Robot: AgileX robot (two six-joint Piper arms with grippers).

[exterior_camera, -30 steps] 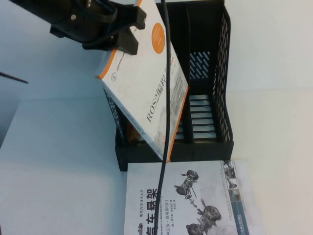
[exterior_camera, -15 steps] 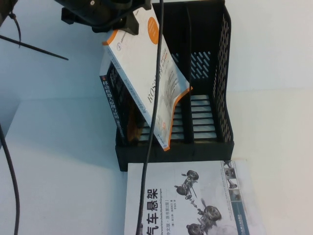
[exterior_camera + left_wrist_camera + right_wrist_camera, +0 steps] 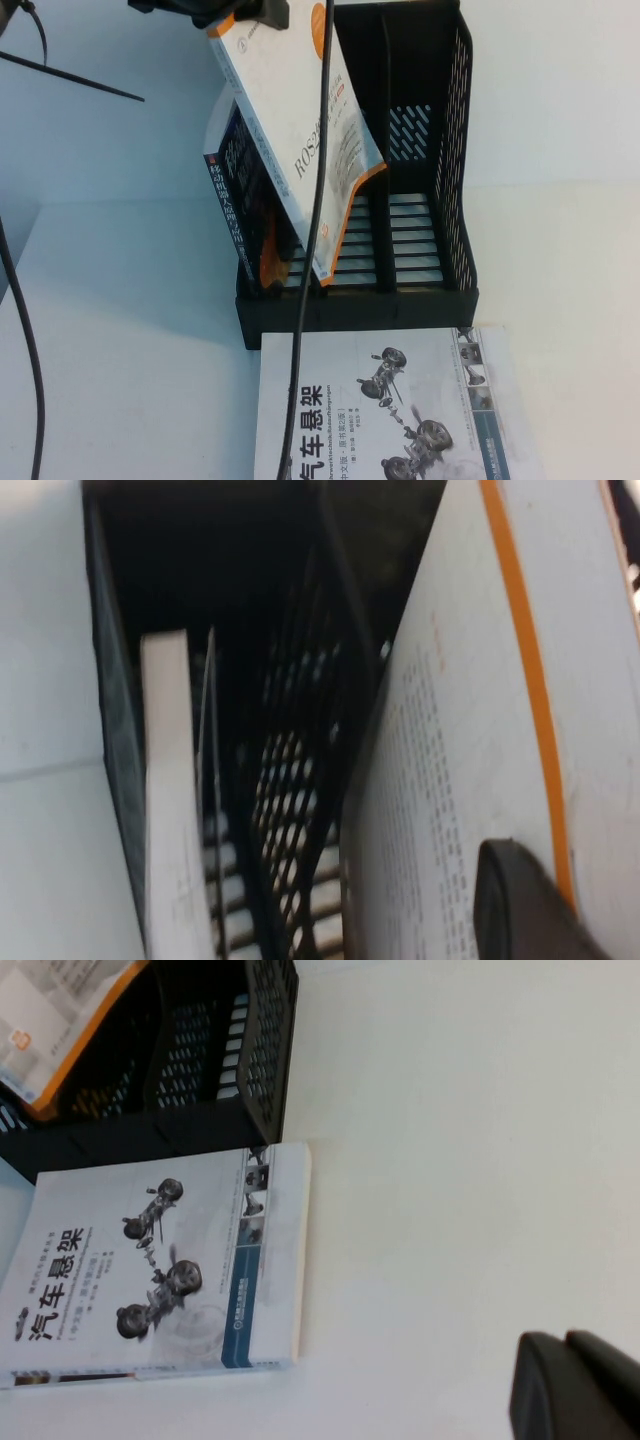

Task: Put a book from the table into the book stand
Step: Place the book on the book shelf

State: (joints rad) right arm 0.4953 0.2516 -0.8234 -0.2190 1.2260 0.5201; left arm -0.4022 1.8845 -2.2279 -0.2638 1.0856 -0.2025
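The orange-edged white book (image 3: pixel 285 125) slants across the stand's middle slot (image 3: pixel 355 245). I should turn it upright with my left gripper, lined up with the dividers, before letting go.
The white book (image 3: pixel 300 130) with orange edges and "ROS2" title hangs tilted, its top end held in my left gripper (image 3: pixel 245 10) at the picture's top edge. Its lower corner reaches down into the black book stand (image 3: pixel 455 180), in the slot beside the dark-covered book (image 3: pixel 232 190). In the left wrist view one black finger (image 3: pixel 520 900) presses on the book's cover (image 3: pixel 460 730) above the stand's slatted base (image 3: pixel 290 810). My right gripper (image 3: pixel 575 1385) hovers shut over the bare table (image 3: pixel 450 1160), holding nothing.
A white book with a car chassis drawing (image 3: pixel 380 400) lies flat on the table (image 3: pixel 120 350) just in front of the stand. A black cable (image 3: pixel 315 200) hangs down across the held book. The stand's right slot (image 3: pixel 415 230) holds nothing.
My left gripper has carried the book up the picture toward the stand's back. The book has swung steeper, its lower end sinking into the slot and uncovering the dark book.
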